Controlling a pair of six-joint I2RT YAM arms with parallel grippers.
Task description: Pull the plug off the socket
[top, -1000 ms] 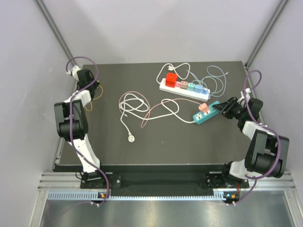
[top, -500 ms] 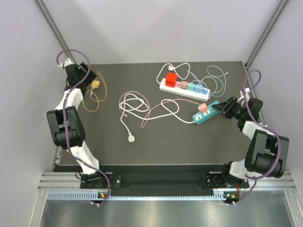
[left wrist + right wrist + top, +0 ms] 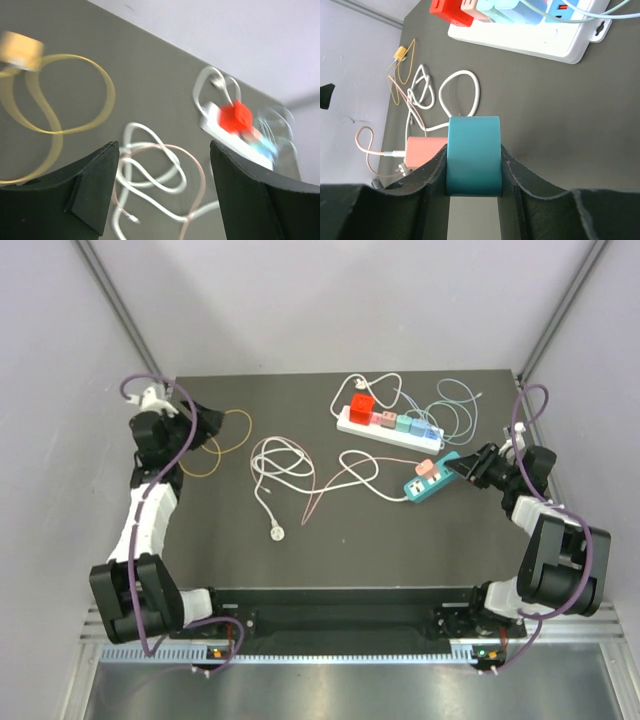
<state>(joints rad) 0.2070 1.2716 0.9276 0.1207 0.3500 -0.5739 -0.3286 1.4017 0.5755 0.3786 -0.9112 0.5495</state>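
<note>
My right gripper clamps the teal power strip's end (image 3: 449, 461), clear of the pink plug (image 3: 427, 469), so my left gripper should continue to head for that plug and close around it.
A teal power strip (image 3: 433, 479) lies at the right of the dark table, with a pink plug (image 3: 429, 468) plugged into it and a thin pink cable trailing left. My right gripper (image 3: 466, 469) is shut on the strip's right end; in the right wrist view the teal strip (image 3: 473, 154) sits clamped between the fingers, the pink plug (image 3: 423, 151) on its left side. My left gripper (image 3: 205, 421) is open and empty at the far left, above the table; its view (image 3: 162, 185) looks over white and pink cables.
A white power strip (image 3: 388, 424) with a red adapter (image 3: 361, 407) and several pastel plugs lies at the back. A white cable (image 3: 277, 465) coils mid-table. A yellow cable (image 3: 222, 435) with a small yellow plug lies at the left.
My left arm has swung from the back left corner toward the front and right, its gripper now over the yellow cable. The right gripper and teal strip have stayed nearly still.
</note>
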